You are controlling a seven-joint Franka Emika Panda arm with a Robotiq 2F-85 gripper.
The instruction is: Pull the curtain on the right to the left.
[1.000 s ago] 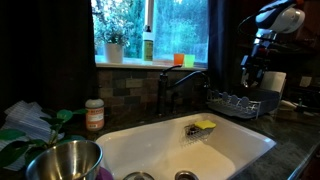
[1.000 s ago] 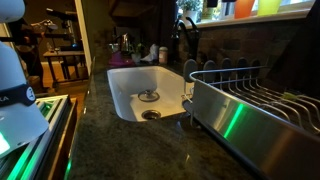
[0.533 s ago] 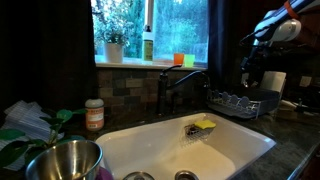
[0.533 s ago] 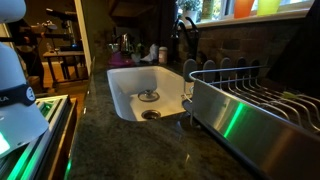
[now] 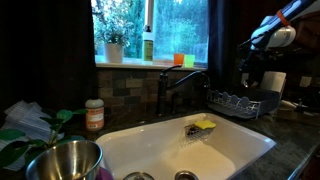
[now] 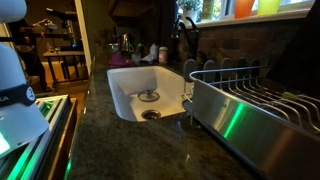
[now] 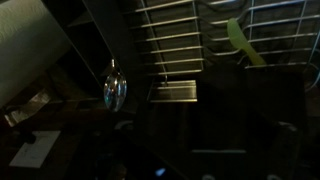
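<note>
My gripper has an open way (image 5: pixel 236 82) above the dish rack to the dark curtain (image 5: pixel 223 52). It should go on toward the fabric before it closes there.
The narrow near-black curtain (image 5: pixel 222 40) hangs at the right edge of the window, taller than the faucet (image 5: pixel 178 88). My gripper (image 5: pixel 250 68) hangs from the arm at the upper right, just right of the curtain's edge and above the dish rack (image 5: pixel 240 103). I cannot tell whether it touches the fabric. In the wrist view the gripper (image 7: pixel 200 140) is only a dark silhouette over the rack's wires (image 7: pixel 190 40), so its jaws cannot be read.
A broader dark drape (image 5: pixel 50 50) covers the window's left side. The white sink (image 5: pixel 190 150) with a sponge (image 5: pixel 205 125) lies below, also in an exterior view (image 6: pixel 145 90). A metal bowl (image 5: pixel 62 160), a plant and bottles on the sill (image 5: pixel 148 45) stand nearby.
The arm's wrist has tilted and shifted slightly up over the last second. The gripper stays beside the curtain. The curtain has not visibly moved.
</note>
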